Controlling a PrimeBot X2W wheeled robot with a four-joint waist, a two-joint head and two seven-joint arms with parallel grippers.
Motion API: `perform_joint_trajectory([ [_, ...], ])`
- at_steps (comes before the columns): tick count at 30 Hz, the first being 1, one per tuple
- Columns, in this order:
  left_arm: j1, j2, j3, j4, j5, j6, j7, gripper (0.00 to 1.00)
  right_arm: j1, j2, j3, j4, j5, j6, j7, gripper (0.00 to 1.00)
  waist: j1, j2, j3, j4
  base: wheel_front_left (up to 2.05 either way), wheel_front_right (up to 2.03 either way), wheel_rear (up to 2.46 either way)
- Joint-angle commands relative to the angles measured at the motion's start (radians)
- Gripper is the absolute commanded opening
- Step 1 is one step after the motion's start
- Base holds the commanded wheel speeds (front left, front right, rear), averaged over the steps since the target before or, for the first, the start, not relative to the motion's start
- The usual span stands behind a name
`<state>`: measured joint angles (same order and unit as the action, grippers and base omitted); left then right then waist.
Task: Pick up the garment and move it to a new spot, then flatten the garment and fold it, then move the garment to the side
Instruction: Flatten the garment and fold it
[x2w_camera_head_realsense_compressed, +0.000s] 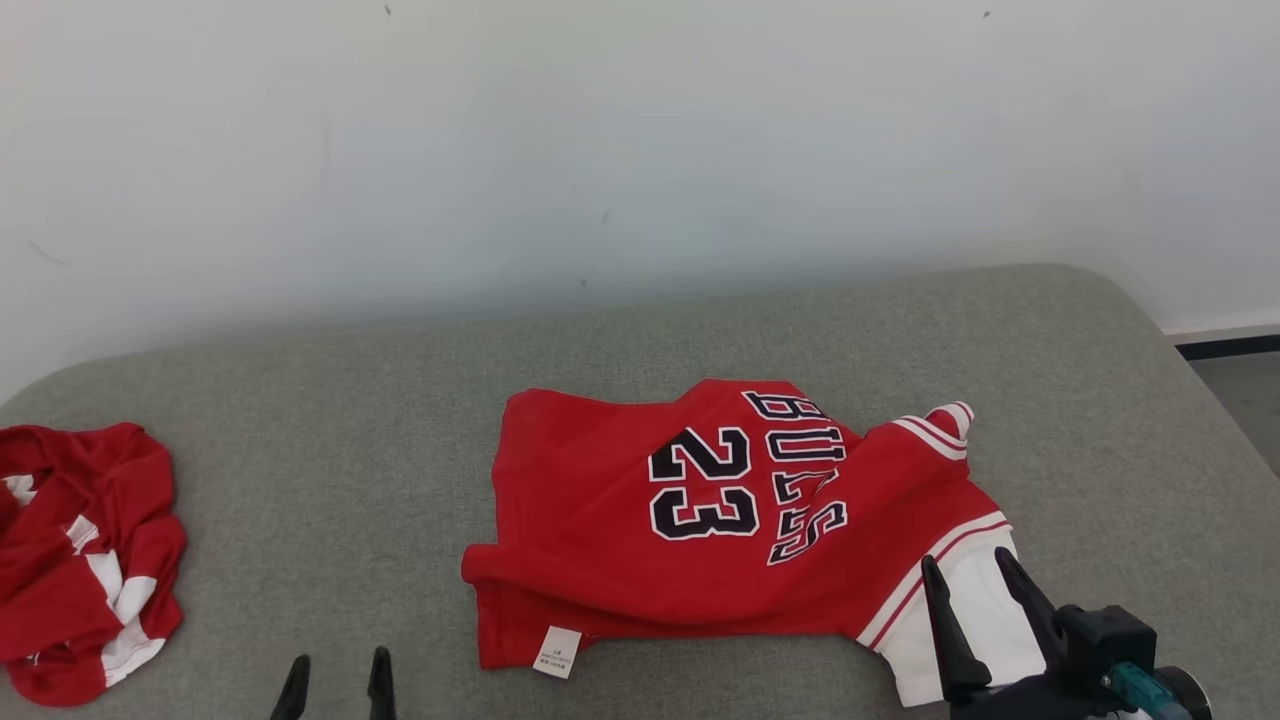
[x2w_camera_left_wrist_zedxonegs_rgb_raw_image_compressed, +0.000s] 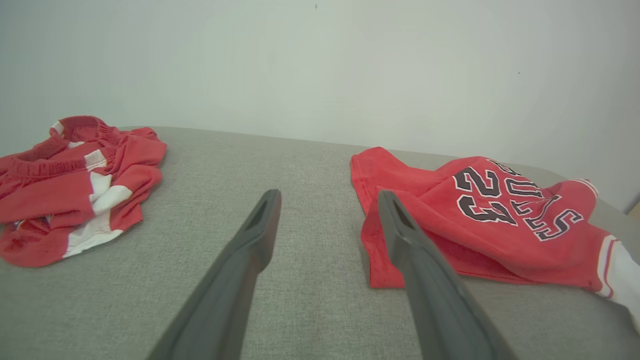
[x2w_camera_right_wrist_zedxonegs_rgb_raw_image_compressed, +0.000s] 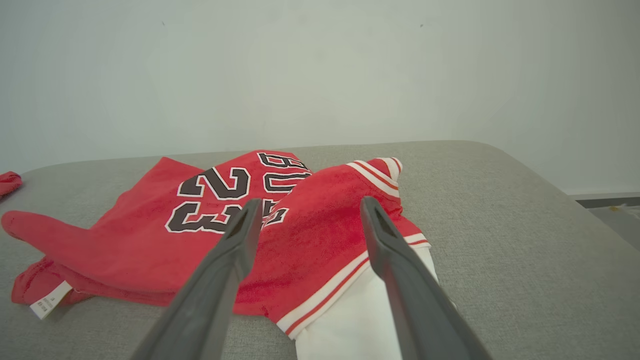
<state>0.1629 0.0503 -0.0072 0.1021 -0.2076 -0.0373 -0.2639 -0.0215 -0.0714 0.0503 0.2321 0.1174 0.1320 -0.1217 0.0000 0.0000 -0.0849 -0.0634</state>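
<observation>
My gripper will fold the red side and the garment's white section (x2w_camera_head_realsense_compressed: 969, 622) will flop inward over the lettering, since it juts past that side along its striped hem (x2w_camera_head_realsense_compressed: 926, 581).
The garment (x2w_camera_head_realsense_compressed: 720, 520) is a red jersey with "23" and black lettering. It lies rumpled and partly doubled over in the middle of the grey padded surface (x2w_camera_head_realsense_compressed: 350, 450), with a white section at its right end and a white label at its near edge. My right gripper (x2w_camera_head_realsense_compressed: 968, 565) is open just above that white end, and in the right wrist view its fingers straddle the striped hem of the garment (x2w_camera_right_wrist_zedxonegs_rgb_raw_image_compressed: 200, 220) without holding it. My left gripper (x2w_camera_head_realsense_compressed: 338, 672) is open and empty near the front edge, left of the garment (x2w_camera_left_wrist_zedxonegs_rgb_raw_image_compressed: 480, 225).
A second red and white garment (x2w_camera_head_realsense_compressed: 80, 560) lies bunched at the far left of the surface. A pale wall rises behind. The surface's rounded right edge drops to the floor (x2w_camera_head_realsense_compressed: 1240, 390).
</observation>
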Motion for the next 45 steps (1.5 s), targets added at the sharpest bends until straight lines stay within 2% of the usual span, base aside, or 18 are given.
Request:
perform_joint_trajectory([
  [1, -0.024, 0.0, -0.008, 0.008, 0.008, -0.008, -0.001, 1.0, -0.015, -0.007, -0.003, 0.003, 0.011, -0.003, 0.017, 1.0, 0.0, 0.0, 0.006, -0.004, 0.0, 0.0, 0.0],
  [5, -0.088, 0.003, -0.059, 0.102, 0.02, -0.041, 0.003, 1.0, -0.036, -0.04, -0.02, 0.028, 0.026, -0.003, 0.143, 1.0, 0.0, 0.0, 0.034, -0.021, 0.0, 0.0, 0.0],
  [11, -0.192, 0.013, -0.11, 0.238, 0.029, -0.058, 0.097, 1.0, -0.064, -0.085, -0.044, 0.078, 0.026, -0.003, 0.287, 1.0, 0.0, 0.0, 0.079, -0.044, 0.0, 0.0, 0.0],
  [18, -0.344, 0.011, -0.133, 0.358, 0.05, -0.015, 0.233, 1.0, -0.123, -0.122, -0.078, 0.143, 0.014, -0.003, 0.396, 1.0, 0.0, 0.0, 0.166, -0.067, 0.0, 0.0, 0.0],
  [26, -0.423, 0.015, -0.149, 0.41, 0.073, 0.032, 0.321, 1.0, -0.18, -0.124, -0.081, 0.213, 0.019, -0.003, 0.408, 1.0, 0.0, 0.0, 0.22, -0.075, 0.0, 0.0, 0.0],
  [36, -0.399, 0.028, -0.155, 0.371, 0.078, 0.064, 0.313, 1.0, -0.198, -0.126, -0.073, 0.267, 0.028, -0.003, 0.386, 1.0, 0.0, 0.0, 0.226, -0.071, 0.0, 0.0, 0.0],
  [40, -0.376, 0.035, -0.157, 0.351, 0.076, 0.07, 0.306, 0.85, -0.191, -0.129, -0.076, 0.273, 0.032, -0.003, 0.386, 1.0, 0.0, 0.0, 0.223, -0.067, 0.0, 0.0, 0.0],
  [42, -0.369, 0.038, -0.161, 0.348, 0.074, 0.066, 0.308, 0.73, -0.191, -0.129, -0.074, 0.275, 0.036, -0.003, 0.385, 1.0, 0.0, 0.0, 0.222, -0.066, 0.0, 0.0, 0.0],
  [45, -0.374, 0.04, -0.174, 0.351, 0.076, 0.057, 0.3, 0.82, -0.194, -0.128, -0.07, 0.277, 0.038, -0.003, 0.384, 1.0, 0.0, 0.0, 0.222, -0.066, 0.0, 0.0, 0.0],
])
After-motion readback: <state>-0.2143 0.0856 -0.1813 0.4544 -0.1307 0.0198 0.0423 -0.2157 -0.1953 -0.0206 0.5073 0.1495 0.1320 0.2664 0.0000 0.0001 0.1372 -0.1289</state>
